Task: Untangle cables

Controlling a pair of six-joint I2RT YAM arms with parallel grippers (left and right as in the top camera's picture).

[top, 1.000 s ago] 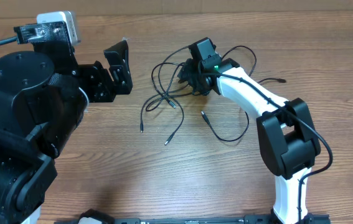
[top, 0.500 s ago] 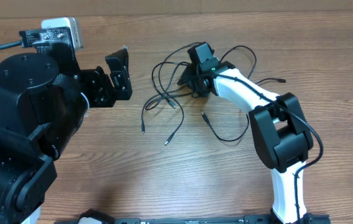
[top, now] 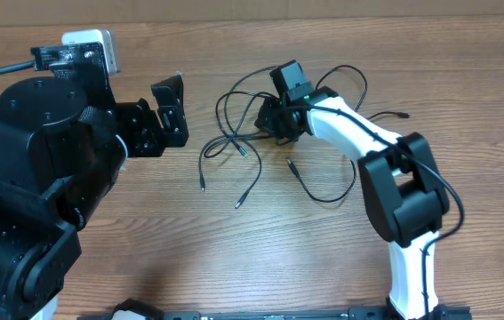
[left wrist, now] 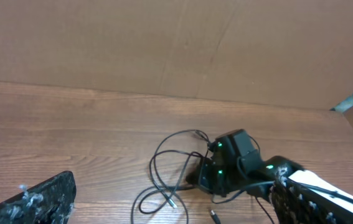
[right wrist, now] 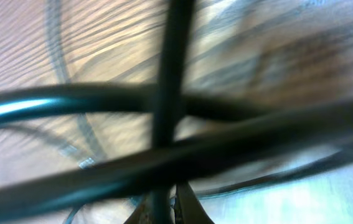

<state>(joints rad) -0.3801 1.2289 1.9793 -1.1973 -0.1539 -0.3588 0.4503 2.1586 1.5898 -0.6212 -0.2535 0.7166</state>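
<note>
Other strands of cable lie across the cable (right wrist: pixel 171 101) in my right gripper. My right gripper should raise the cable high and pull it clear toward the open tabletop (top: pixel 483 98) beside the tangle.
Several thin black cables (top: pixel 234 120) lie tangled in loops at the table's middle, their plug ends (top: pixel 238 204) spread toward the front. My right gripper (top: pixel 269 120) is down in the tangle's right side, shut on a cable strand. Close up in the right wrist view, that strand (right wrist: pixel 170 74) runs upright from between the closed fingertips (right wrist: pixel 188 208), and other strands cross it. My left gripper (top: pixel 172 108) hovers open to the left of the tangle, nothing in it. In the left wrist view the loops (left wrist: pixel 164 168) lie ahead between the wide-apart fingers (left wrist: pixel 39 199).
One cable end (top: pixel 401 114) trails off to the right behind the right arm (top: pixel 358 133). A cardboard wall (left wrist: pixel 164 43) stands along the table's far edge. The bulky left arm (top: pixel 38 178) fills the left side.
The right gripper's jaws have closed onto a cable strand in the tangle. The left arm has barely shifted.
</note>
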